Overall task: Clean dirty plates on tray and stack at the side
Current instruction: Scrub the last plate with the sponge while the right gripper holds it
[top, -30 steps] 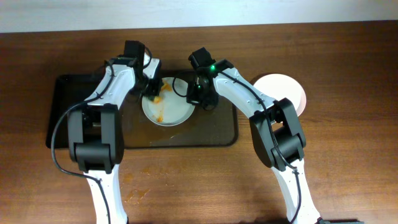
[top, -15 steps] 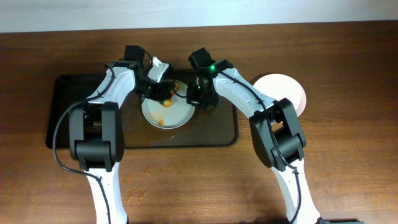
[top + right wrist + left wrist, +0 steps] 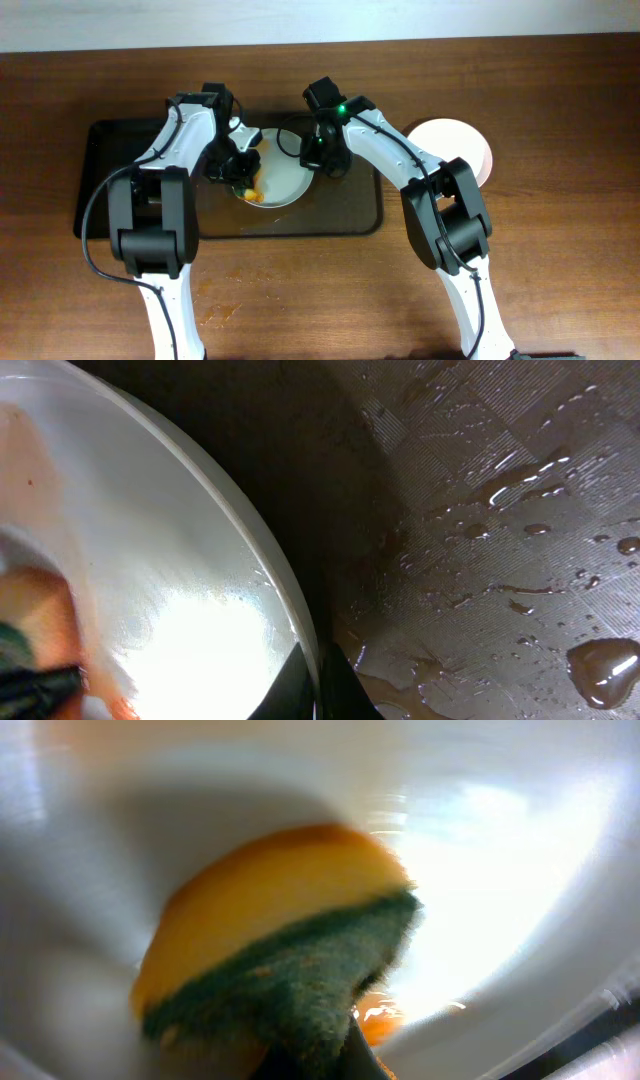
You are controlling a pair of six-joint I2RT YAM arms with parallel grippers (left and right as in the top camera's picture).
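The left gripper's sponge is at the plate's near rim [image 3: 252, 197] while orange sauce marks the plate's far side [image 3: 264, 147], so the robot should wipe the sponge back toward that sauce.
A white plate [image 3: 285, 178] lies on the brown tray [image 3: 350, 215], with orange streaks at its lower left edge. My left gripper [image 3: 237, 170] is shut on a yellow sponge with a green scouring side [image 3: 280, 940] and presses it on the plate's left part [image 3: 500, 850]. Its fingers [image 3: 320, 1055] show only at the bottom of the left wrist view. My right gripper [image 3: 318, 155] is shut on the plate's right rim [image 3: 150, 560], pinching it [image 3: 318, 685] above the wet tray floor [image 3: 500, 510]. Another white plate [image 3: 455, 145] sits on the table to the right of the tray.
The tray's left half [image 3: 110, 180] holds nothing I can see. Orange smears [image 3: 215, 312] mark the wooden table near the front, beside the left arm's base. Water drops and brown puddles lie on the tray floor [image 3: 600, 660].
My left gripper has swept the sponge from the plate's top edge down to its left side. Orange streaks are still on the plate. The right gripper has not moved.
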